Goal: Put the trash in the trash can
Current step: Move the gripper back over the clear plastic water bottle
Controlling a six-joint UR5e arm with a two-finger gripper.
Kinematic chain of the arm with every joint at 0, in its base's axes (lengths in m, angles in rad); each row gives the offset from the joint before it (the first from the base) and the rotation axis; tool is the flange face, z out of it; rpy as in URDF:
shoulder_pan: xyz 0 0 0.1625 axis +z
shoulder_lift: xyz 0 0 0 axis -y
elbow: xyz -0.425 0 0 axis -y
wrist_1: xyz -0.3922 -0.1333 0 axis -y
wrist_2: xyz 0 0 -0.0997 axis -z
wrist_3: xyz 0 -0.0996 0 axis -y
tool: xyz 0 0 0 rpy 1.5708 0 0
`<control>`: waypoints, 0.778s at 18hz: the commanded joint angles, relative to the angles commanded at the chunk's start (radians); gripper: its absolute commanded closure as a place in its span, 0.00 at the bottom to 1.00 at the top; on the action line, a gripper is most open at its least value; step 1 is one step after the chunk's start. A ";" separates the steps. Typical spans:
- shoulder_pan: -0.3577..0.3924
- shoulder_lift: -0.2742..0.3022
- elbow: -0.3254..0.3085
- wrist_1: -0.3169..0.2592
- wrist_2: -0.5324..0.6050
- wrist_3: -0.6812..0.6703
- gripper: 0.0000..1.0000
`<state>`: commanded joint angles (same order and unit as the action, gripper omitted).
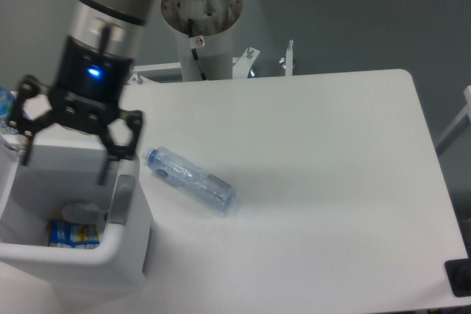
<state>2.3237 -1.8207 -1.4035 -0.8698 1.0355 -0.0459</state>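
Note:
The clear bottle (190, 179) will come to rest fully below the trash can's rim when I carry it in, because the deep white trash can has only low trash (76, 227) inside.
My gripper (65, 161) hangs open over the white trash can (131, 249) at the table's left front, fingers spread wide with nothing between them. Inside the can lies a white packet (85, 212), next to a blue and yellow printed item (71, 233). The clear dented water bottle (192, 180) with a blue cap lies on its side on the table, just right of the can and apart from the gripper.
A bottle with a blue printed label (4, 110) stands at the far left edge behind the can. The robot's base column (200, 12) rises behind the table. A dark object (459, 277) sits at the table's front right corner.

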 joint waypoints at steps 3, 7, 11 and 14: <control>0.077 -0.040 -0.002 0.000 -0.005 -0.002 0.00; 0.109 -0.080 -0.034 -0.008 0.011 0.008 0.00; 0.126 -0.089 -0.084 -0.008 0.044 0.012 0.00; 0.125 -0.103 -0.087 -0.049 0.121 0.012 0.00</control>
<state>2.4482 -1.9236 -1.4910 -0.9186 1.1564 -0.0337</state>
